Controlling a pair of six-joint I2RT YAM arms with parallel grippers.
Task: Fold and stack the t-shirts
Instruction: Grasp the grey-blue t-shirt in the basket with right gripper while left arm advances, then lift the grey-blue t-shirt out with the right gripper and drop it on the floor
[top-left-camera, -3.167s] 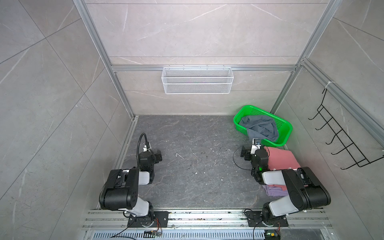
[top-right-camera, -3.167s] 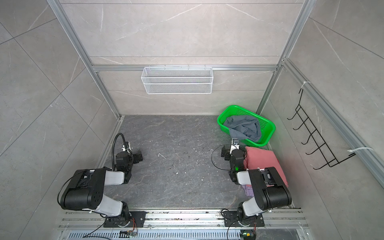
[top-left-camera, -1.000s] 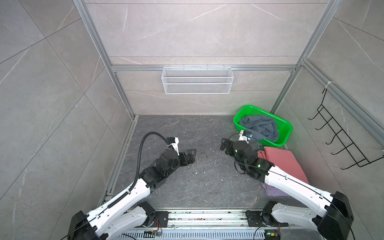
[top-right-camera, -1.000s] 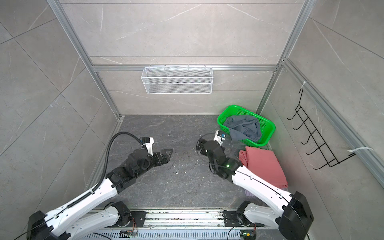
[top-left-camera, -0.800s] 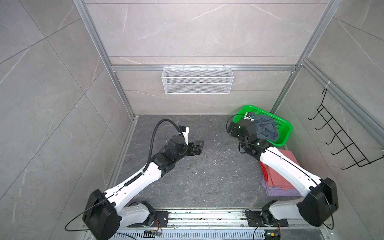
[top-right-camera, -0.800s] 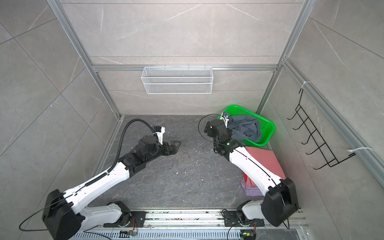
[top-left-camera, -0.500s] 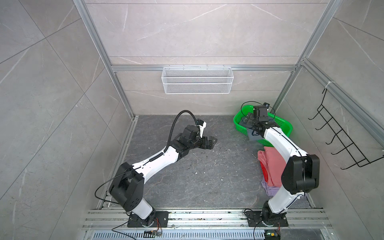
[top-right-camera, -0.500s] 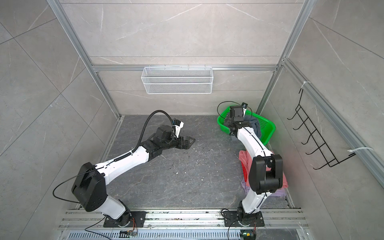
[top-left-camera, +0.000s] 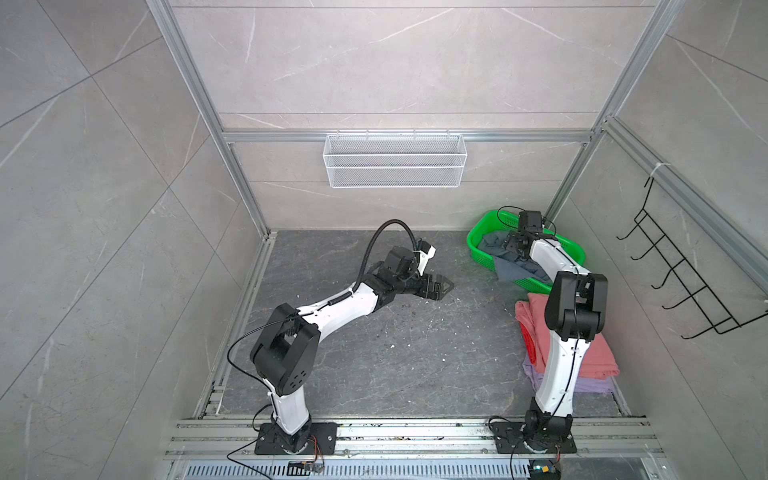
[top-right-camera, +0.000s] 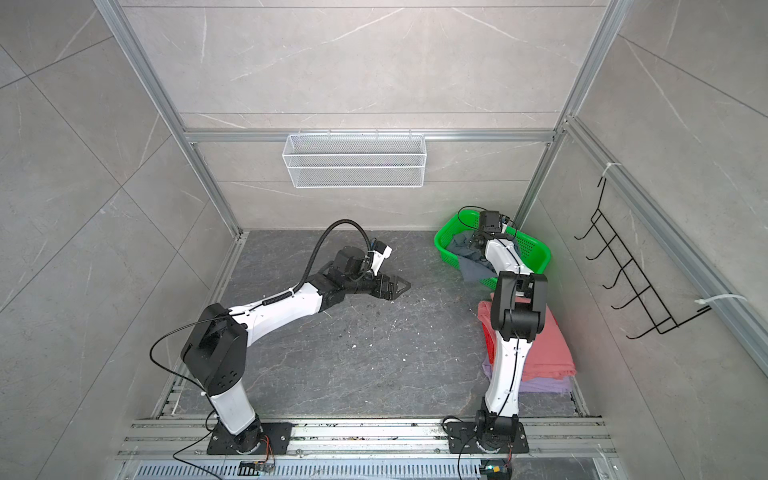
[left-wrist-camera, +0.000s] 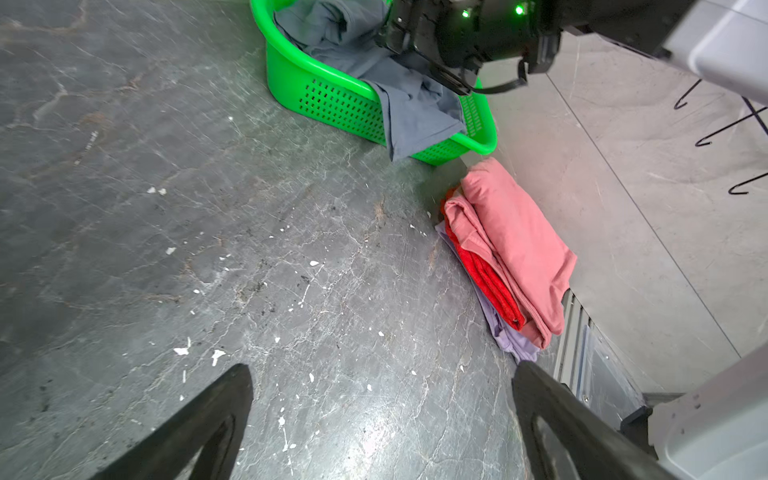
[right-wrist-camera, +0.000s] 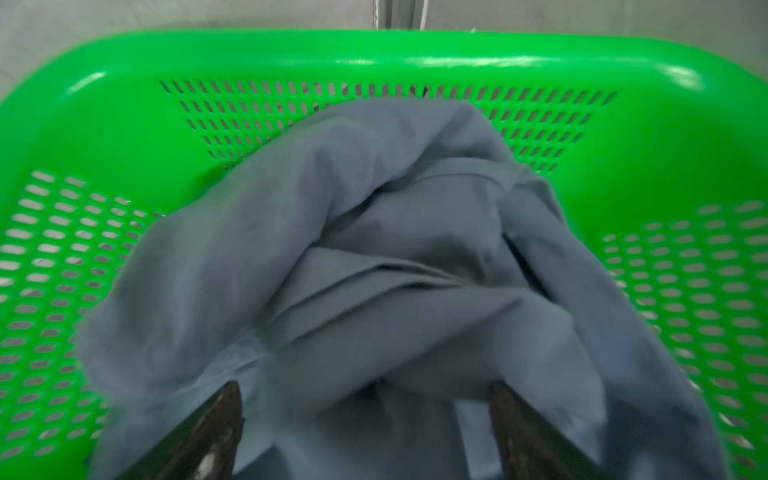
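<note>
The robot's left gripper is hanging over the middle of the floor, so it should pull back before the right gripper puts the slate blue-grey t-shirt down there.
A slate blue-grey t-shirt lies crumpled in a green basket at the back right, one flap hanging over the rim. My right gripper is down in the basket, open, its fingers astride a bulge of that cloth. In front of the basket a folded salmon-pink t-shirt tops a stack, with a red layer and a lavender t-shirt under it. My left gripper hangs open over the bare mid floor.
A white wire basket hangs on the back wall. A black hook rack sticks out from the right wall. The right arm's elbow stands over the stack. An aluminium rail runs along the front edge.
Both arms have stretched out from their folded rest. The right gripper swung into the green basket and sank onto the blue-grey shirt. The left gripper advanced to mid floor.
</note>
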